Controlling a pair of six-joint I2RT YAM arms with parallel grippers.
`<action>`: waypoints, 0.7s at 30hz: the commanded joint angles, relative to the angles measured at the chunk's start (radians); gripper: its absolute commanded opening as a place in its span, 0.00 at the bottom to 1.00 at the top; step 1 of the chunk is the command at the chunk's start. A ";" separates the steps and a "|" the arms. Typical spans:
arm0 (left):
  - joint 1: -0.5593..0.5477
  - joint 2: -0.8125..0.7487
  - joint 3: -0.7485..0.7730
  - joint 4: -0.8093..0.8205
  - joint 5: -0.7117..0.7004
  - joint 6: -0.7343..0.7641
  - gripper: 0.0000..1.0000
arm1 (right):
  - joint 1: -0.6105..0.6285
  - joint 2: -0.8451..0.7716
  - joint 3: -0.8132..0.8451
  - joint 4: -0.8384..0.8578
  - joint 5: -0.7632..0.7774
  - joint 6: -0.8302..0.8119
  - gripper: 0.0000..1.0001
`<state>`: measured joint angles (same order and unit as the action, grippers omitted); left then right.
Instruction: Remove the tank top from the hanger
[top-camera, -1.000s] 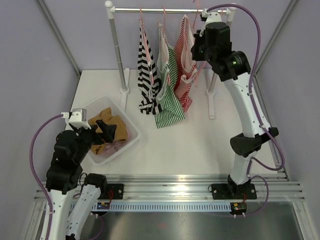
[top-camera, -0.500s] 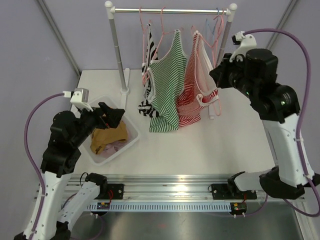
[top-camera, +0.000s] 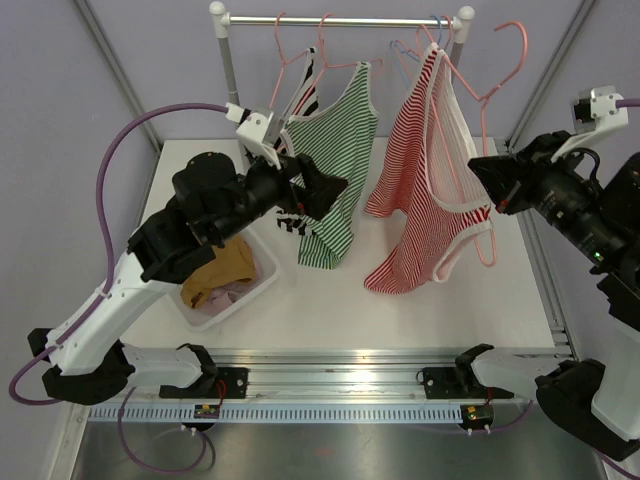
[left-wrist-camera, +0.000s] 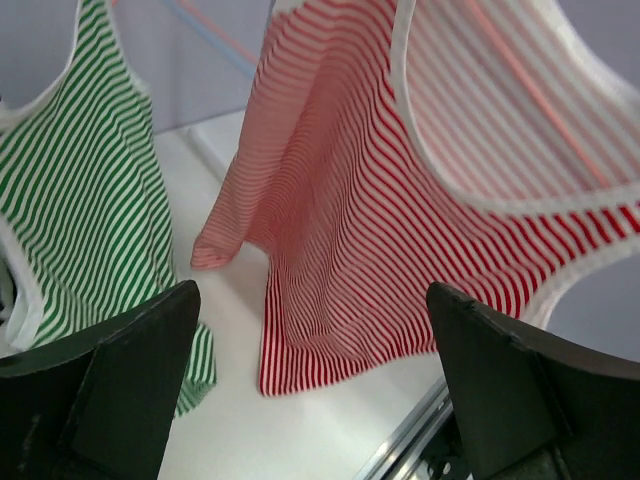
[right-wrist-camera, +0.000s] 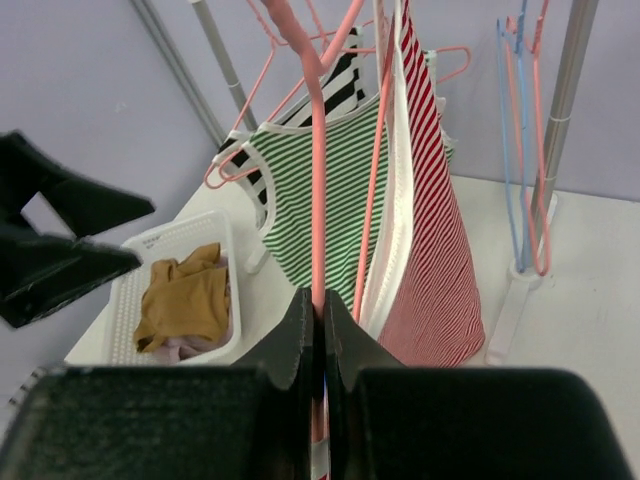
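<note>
The red tank top (top-camera: 408, 190) will slip off and fold up limply when I pull, because the straps (top-camera: 434, 60) only loop over the pink hanger's plain arms.
A red-and-white striped tank top (top-camera: 425, 190) hangs on a pink hanger (top-camera: 487, 100) whose hook is off the rail (top-camera: 340, 20), to the right of its end post. My right gripper (top-camera: 487, 185) is shut on the hanger's pink wire (right-wrist-camera: 318, 200), the top (right-wrist-camera: 430, 230) draped just left of the jaws. My left gripper (top-camera: 330, 192) is open in mid-air beside the green striped top (top-camera: 345, 120). In the left wrist view its wide-apart fingers (left-wrist-camera: 120, 380) frame the red top's hem (left-wrist-camera: 380, 230), apart from it.
Green (left-wrist-camera: 80, 190) and black striped tops stay on the rail, with bare pink and blue hangers (right-wrist-camera: 525, 150) by the right post. A white basket (top-camera: 265, 285) of mustard and pink clothes sits at the table's left. A metal track runs along the near edge.
My right arm swung up and right, pulling the hanger with the red top off the rail. My left arm rose from the basket toward the middle, its gripper staying open.
</note>
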<state>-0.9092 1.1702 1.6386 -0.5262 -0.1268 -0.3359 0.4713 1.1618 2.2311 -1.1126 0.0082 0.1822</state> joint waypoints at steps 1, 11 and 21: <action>-0.051 0.083 0.150 0.075 -0.080 0.057 0.99 | 0.000 -0.036 0.036 -0.048 -0.108 0.010 0.00; -0.140 0.310 0.343 0.126 -0.117 0.205 0.99 | -0.002 -0.226 -0.214 -0.062 -0.237 0.045 0.00; -0.207 0.410 0.340 0.172 -0.155 0.270 0.83 | -0.002 -0.260 -0.278 -0.056 -0.324 0.054 0.00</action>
<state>-1.1046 1.5711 1.9488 -0.4438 -0.2344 -0.1059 0.4713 0.9142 1.9511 -1.2186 -0.2535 0.2291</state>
